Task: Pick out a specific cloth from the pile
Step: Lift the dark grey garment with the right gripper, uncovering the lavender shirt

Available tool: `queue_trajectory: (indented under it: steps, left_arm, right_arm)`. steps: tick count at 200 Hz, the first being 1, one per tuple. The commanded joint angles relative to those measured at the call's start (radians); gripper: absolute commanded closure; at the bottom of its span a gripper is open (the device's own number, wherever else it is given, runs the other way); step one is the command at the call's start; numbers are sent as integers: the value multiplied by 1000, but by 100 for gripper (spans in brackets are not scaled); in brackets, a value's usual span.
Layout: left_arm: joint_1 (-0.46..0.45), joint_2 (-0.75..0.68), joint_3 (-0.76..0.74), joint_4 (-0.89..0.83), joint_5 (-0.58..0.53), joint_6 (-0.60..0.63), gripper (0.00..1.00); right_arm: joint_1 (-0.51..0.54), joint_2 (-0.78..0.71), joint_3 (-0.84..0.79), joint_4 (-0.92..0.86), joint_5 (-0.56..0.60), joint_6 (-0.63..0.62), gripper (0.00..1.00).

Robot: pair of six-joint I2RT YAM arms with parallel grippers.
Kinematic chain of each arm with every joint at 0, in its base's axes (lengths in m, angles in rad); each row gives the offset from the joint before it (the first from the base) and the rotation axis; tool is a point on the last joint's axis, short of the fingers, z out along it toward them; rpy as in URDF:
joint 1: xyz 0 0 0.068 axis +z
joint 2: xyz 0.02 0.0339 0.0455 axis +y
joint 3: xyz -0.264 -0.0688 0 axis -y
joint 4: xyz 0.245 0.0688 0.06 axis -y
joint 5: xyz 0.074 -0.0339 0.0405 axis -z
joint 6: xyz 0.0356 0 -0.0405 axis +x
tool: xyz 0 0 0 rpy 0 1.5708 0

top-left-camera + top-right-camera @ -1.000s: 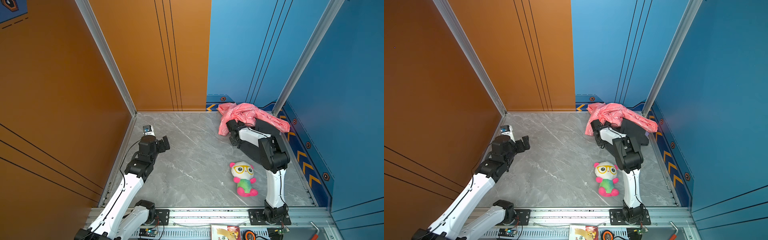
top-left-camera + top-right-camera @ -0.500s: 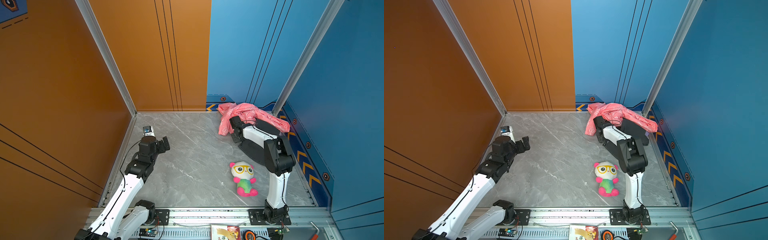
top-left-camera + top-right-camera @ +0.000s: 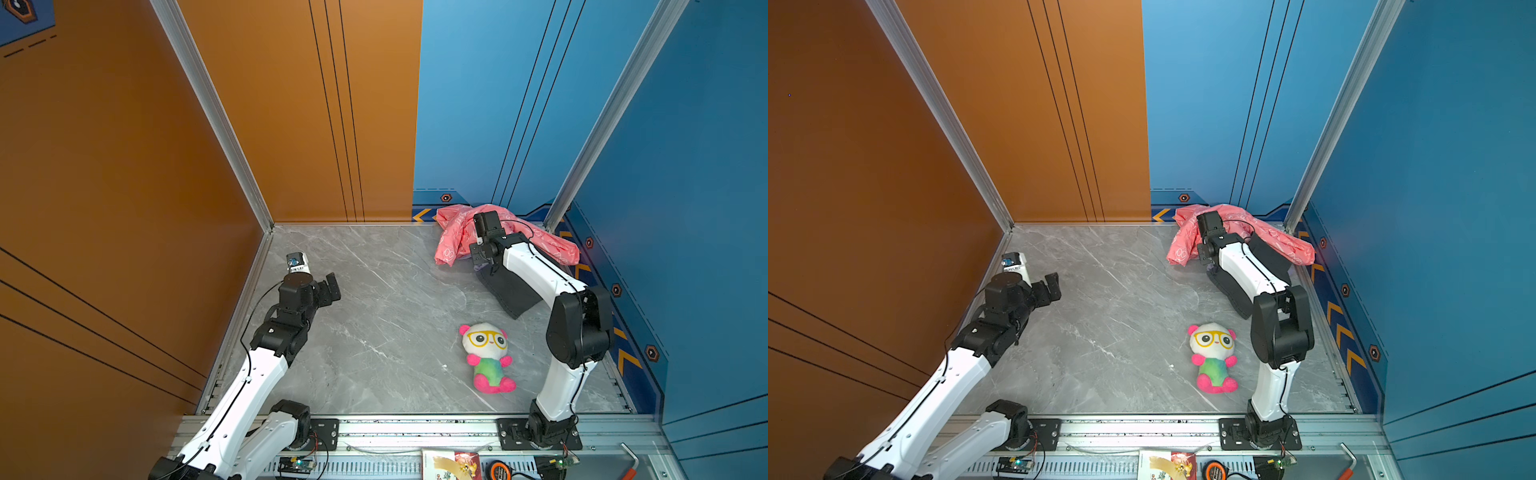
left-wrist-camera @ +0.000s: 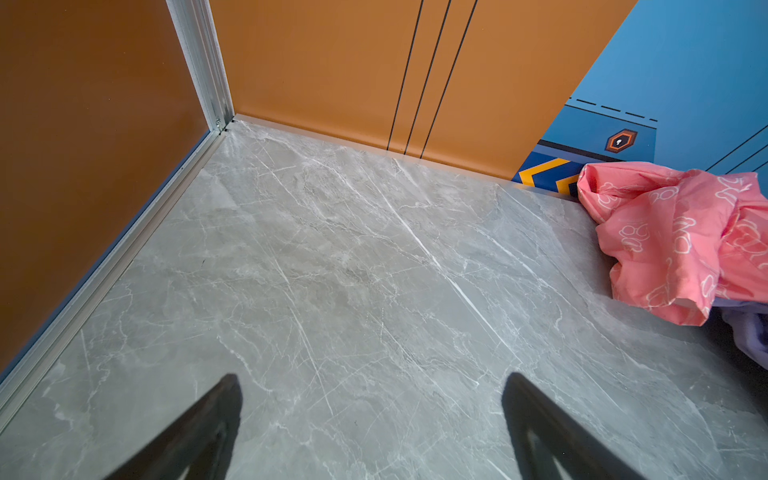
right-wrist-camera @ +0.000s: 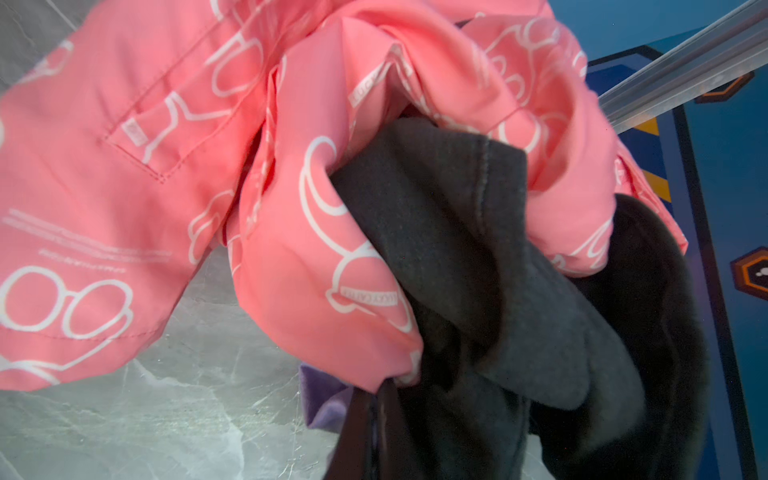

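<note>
My right gripper should keep lifting, as its fingers grip the lilac cloth at the pink cloth's edge (image 5: 326, 393), until the lilac cloth comes out over the pink cloth (image 3: 456, 228).
The pile lies in the far right corner: a salmon-pink cloth with white print (image 3: 455, 239) (image 3: 1183, 245) (image 5: 124, 187) draped over a black garment (image 3: 513, 293) (image 5: 478, 257). The lilac cloth (image 5: 322, 399) (image 4: 748, 338) peeks out under the pink edge. My right gripper (image 5: 376, 415) (image 3: 480, 262) points down into the pile, its jaws pressed together with a fold of the lilac cloth between them. My left gripper (image 4: 372, 378) (image 3: 332, 286) (image 3: 1052, 284) hovers wide open over bare floor at the left, holding nothing.
A panda plush toy (image 3: 486, 357) (image 3: 1212, 357) sits on the grey marble floor (image 3: 374, 311) near the right arm's base. Orange and blue walls enclose three sides. The front rail (image 3: 415, 428) carries a booklet, a tape measure and a hex key.
The right arm has risen and its jaws have closed. The left arm has not moved.
</note>
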Motion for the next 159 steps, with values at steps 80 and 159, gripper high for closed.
queue_trajectory:
  steps: [80, 159]
  left_arm:
    - [-9, -6, -20, 46, -13, -10, 2]
    - [-13, 6, -21, 57, -7, -9, 2]
  right_arm:
    - [-64, -146, 180, 86, -98, 93, 100]
    - [-113, -212, 198, 265, -272, 178, 100]
